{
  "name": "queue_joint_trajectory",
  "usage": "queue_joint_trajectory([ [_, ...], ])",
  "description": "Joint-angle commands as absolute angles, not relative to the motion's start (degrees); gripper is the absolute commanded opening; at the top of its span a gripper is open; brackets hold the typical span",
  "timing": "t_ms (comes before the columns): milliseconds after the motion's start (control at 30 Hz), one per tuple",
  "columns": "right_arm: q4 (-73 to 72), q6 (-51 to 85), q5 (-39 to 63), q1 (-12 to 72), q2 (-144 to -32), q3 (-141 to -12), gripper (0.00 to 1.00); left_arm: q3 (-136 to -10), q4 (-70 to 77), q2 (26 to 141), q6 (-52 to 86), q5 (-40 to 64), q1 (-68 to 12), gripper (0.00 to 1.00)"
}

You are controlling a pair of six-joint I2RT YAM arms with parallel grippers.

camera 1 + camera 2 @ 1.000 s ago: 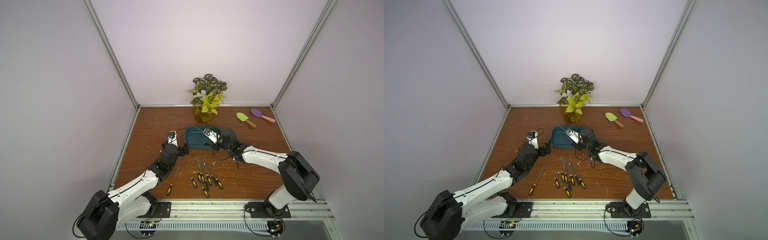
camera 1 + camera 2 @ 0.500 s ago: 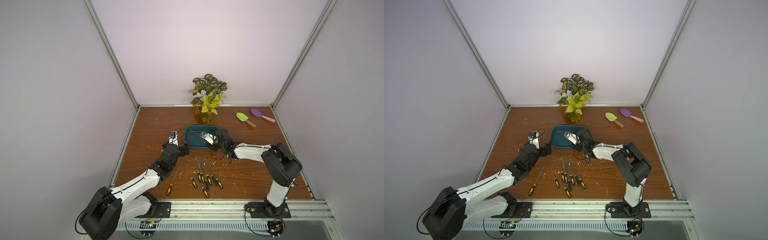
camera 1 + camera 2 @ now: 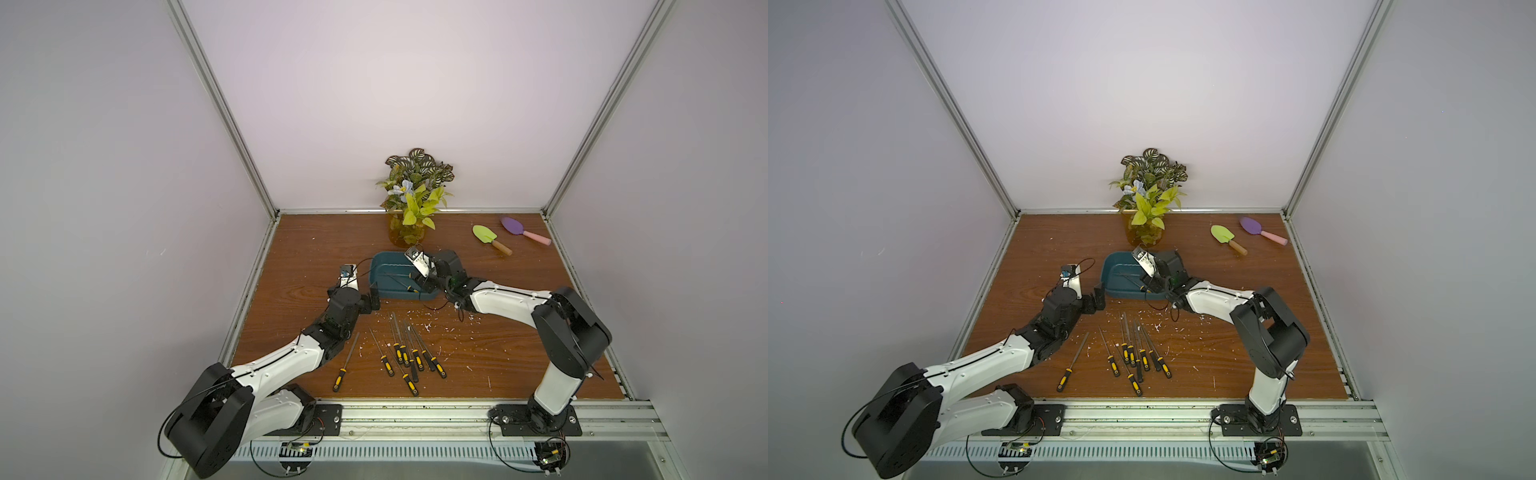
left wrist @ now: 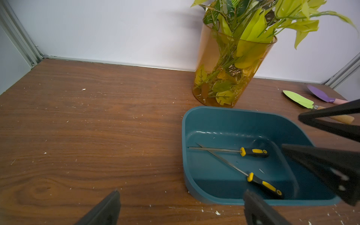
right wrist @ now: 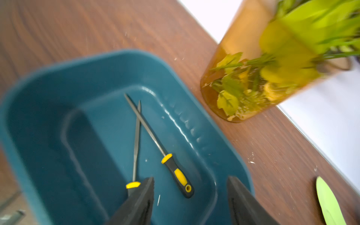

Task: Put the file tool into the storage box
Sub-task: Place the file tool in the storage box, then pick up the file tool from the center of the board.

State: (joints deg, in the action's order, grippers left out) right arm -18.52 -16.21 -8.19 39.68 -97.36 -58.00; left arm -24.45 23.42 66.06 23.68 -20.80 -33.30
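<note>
I can see the crossed files [image 4: 207, 148] inside the storage box, so I keep moving my right gripper toward the front cluster until its fingers reach the outer file's handle [image 3: 439, 368].
The dark teal storage box [image 3: 386, 266] stands mid-table, also in the left wrist view [image 4: 184, 136] and the right wrist view [image 5: 58, 66]. Two file tools with black-and-yellow handles lie crossed on its floor, one [image 5: 176, 171] in full view, the other [image 5: 136, 136] with its handle partly behind a finger. My right gripper [image 5: 191, 178] hangs open over the box's right end [image 3: 419, 282], holding nothing. My left gripper [image 4: 181, 191] stands open and empty just left of the box's near corner [image 3: 374, 297]. Several more files [image 3: 405, 353] lie in front.
An amber vase [image 3: 409, 237] of leaves stands right behind the box. A green trowel [image 3: 490, 239] and a purple trowel [image 3: 523, 230] lie at the back right. One file [image 3: 345, 368] lies apart from the cluster, near my left forearm. White crumbs dot the wood.
My right gripper has gone from shut to open over the box, and its elbow has swung inward. The left arm has barely moved.
</note>
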Motion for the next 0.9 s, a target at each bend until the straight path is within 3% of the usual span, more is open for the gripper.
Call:
queue_joint_trajectory([
  [0,-18.7,-6.1,-8.3,39.7,-88.9,-55.1,0.64,-24.9,24.7,66.7,24.2,-20.0,-32.3,1.00],
  [300,-17.4,15.5,-9.1,39.9,-66.9,-35.7,0.64,-25.1,24.9,70.0,25.1,-18.5,-30.2,0.99],
  [467,-12.8,19.9,-7.0,39.9,-56.9,-28.8,0.63,-26.6,24.3,73.4,25.9,-16.4,-30.3,0.99],
  [667,-2.2,23.3,-7.3,42.1,-53.6,-27.3,0.57,-27.2,23.9,73.5,25.3,-14.2,-30.2,1.00],
  [867,-1.2,25.7,-10.7,50.8,-54.1,-24.7,0.56,-26.8,24.2,72.8,23.9,-15.2,-30.3,0.99],
])
